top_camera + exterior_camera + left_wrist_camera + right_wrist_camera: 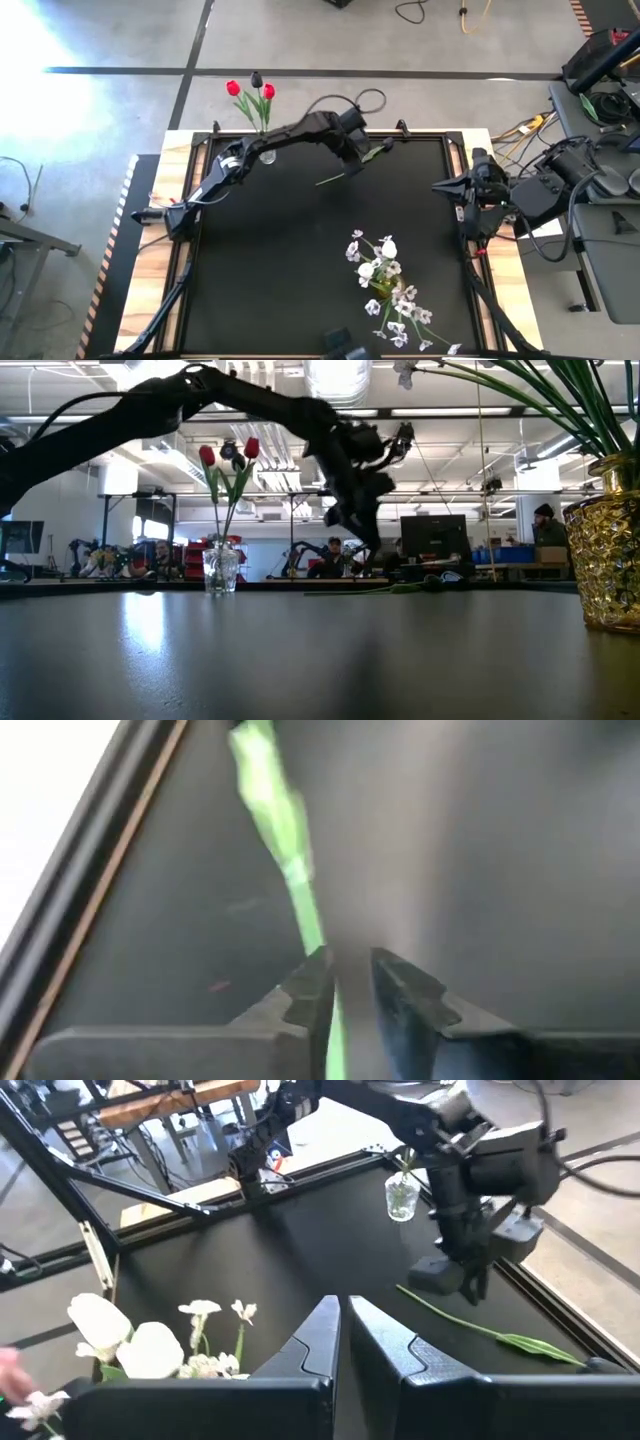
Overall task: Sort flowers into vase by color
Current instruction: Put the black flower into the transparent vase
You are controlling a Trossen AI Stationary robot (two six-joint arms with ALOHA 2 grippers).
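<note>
My left gripper should first open and move away, because the loose stem's leafy end (373, 153) lies on my right gripper's side. My right gripper will then take that leafy end (540, 1346).
A glass vase (267, 155) at the table's far left holds two red tulips (233, 88) and a dark one. To its right a loose green flower stem (345, 172) lies flat on the black table top (280, 260), its leafy end (535, 1345) toward the far edge; a dark flower head shows on it. My left gripper (345, 985) points steeply down over the stem's middle, open by a narrow gap, one finger on each side of the stem. My right gripper (343, 1335) waits shut and raised at the table's right edge. My left gripper comes from above, pointing steeply down, with its fingers across the stem (300, 910), which runs between them close beside one finger (312, 988). I cannot tell whether that finger touches it. The stem lies on the table.
A gold vase (383, 288) with white tulips and sprays of small white blossoms (130, 1345) stands near the table's front, right of centre. The wooden table border (500, 290) and black rails frame the top. People and other machines show in the room beyond.
</note>
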